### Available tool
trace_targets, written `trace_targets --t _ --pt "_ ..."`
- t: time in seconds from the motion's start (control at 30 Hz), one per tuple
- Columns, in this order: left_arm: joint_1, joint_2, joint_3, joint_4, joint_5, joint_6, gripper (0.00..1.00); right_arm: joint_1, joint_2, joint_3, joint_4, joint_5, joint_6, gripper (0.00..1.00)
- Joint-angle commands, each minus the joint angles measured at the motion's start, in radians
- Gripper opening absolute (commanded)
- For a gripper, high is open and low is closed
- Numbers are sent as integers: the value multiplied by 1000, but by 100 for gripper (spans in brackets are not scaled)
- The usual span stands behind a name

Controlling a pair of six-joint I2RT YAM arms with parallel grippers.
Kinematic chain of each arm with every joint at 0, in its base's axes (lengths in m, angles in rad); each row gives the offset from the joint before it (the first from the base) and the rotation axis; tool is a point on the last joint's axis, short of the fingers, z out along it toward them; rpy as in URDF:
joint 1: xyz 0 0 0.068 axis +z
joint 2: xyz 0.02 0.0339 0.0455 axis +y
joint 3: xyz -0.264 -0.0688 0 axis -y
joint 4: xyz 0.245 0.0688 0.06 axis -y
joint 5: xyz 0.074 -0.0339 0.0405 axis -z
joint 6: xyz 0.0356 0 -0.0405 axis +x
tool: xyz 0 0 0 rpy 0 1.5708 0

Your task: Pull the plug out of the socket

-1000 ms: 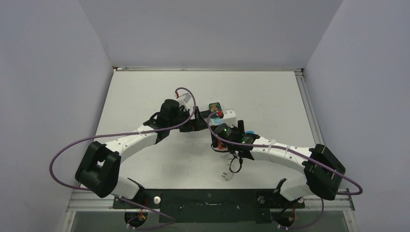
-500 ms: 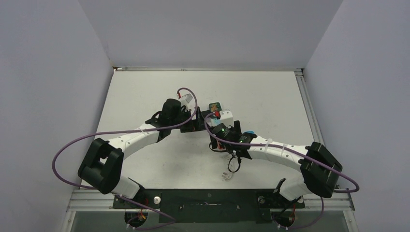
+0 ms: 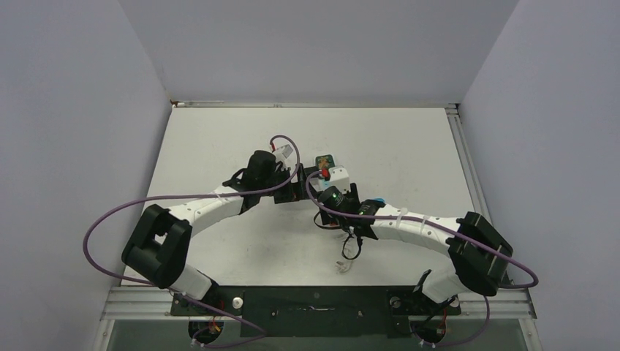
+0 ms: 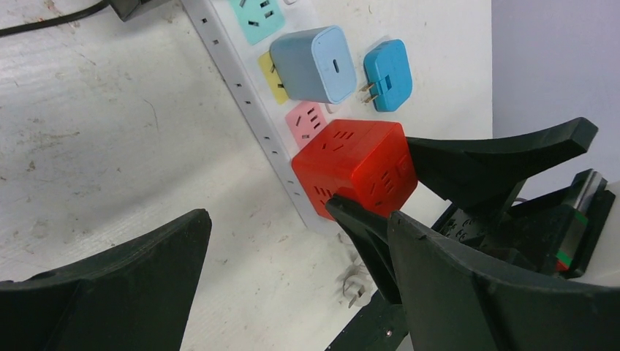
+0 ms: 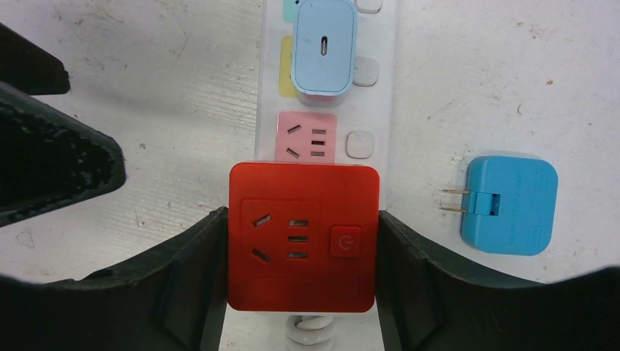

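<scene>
My right gripper is holding the red plug [image 5: 303, 238] while the power strip lies loose. So next my left gripper grips the power strip's side [image 4: 276, 151] firmly beside the red plug before the pull.
The socket [image 5: 384, 110] is a long white power strip with pastel outlets, also seen in the left wrist view [image 4: 245, 91]. A red cube plug [image 5: 303, 245] sits on its end outlet. My right gripper [image 5: 303, 219] is shut on this red plug [image 4: 354, 168], one finger pressed flat against each side. A light-blue charger [image 5: 324, 47] is plugged in two outlets further along. My left gripper [image 4: 292, 292] stands open just beside the strip's end, over bare table, with nothing between its fingers. In the top view both grippers [image 3: 327, 183] meet mid-table.
A loose blue plug [image 5: 509, 205] lies on the table right of the strip. The strip's coiled white cord [image 5: 314, 333] leaves below the red plug. A small white plug [image 3: 341, 265] lies nearer the arm bases. Purple cables loop beside both arms.
My right gripper's jaws have closed in onto the red plug. Both arms have shifted slightly; the left gripper has stayed open.
</scene>
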Motion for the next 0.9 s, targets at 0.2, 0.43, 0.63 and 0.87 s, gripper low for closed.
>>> trace_targets --t 0.2,0.43,0.63,0.87 --pt "17 63 0 107 85 -96 87 7 -155 -97 219 -93 61 5" --pt "17 118 -38 186 127 -175 83 -9 -203 -145 274 -125 124 5" --pt "17 157 -82 272 141 -247 78 -57 -233 -195 354 -225 174 5" --pt "5 192 -96 335 148 -269 71 -82 -236 -207 379 -292 190 5"
